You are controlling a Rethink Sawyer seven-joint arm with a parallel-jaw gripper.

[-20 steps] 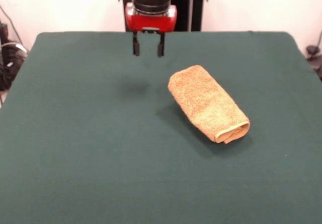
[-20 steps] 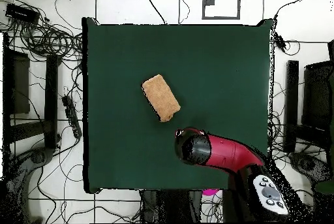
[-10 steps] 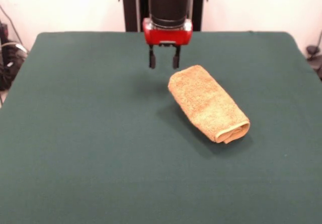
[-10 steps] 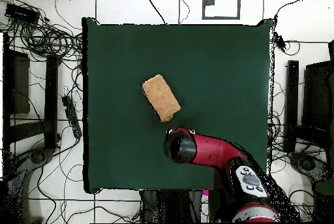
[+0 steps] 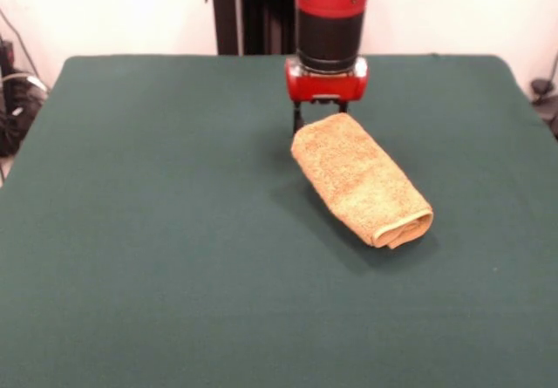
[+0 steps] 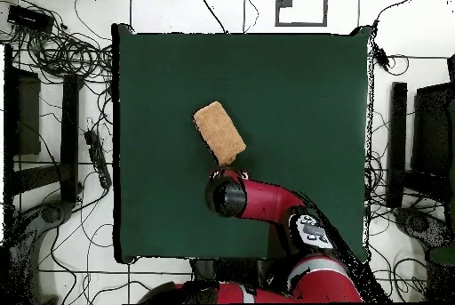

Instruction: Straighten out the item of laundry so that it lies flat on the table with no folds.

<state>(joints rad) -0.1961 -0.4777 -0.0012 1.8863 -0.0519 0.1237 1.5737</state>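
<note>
My gripper will lift the towel (image 5: 356, 172), and the towel will fall open into a wider hanging sheet as it goes up, because loose layers (image 5: 404, 230) curl at the towel's near end.
The orange-tan towel (image 5: 359, 179) lies on the dark green table (image 5: 131, 231), folded over into a thick oblong bundle that runs diagonally, with a rolled hem at its near right end. In the overhead view the towel (image 6: 219, 132) sits left of the table's (image 6: 302, 97) middle. My gripper (image 5: 320, 116) hangs from the red and black arm right at the towel's far end, low over the table. Its fingers are apart and empty, and the tips are partly hidden behind the towel. In the overhead view the arm's wrist (image 6: 227, 196) covers the gripper.
The black pedestal (image 5: 261, 13) stands at the table's far edge. Cables and equipment (image 6: 62, 61) lie on the floor to the left of the table in the overhead view, and dark gear (image 5: 13, 100) shows at the left edge of the front view.
The gripper has moved right in the front view and come down, from the table's far middle to the towel's far end. The towel has not moved.
</note>
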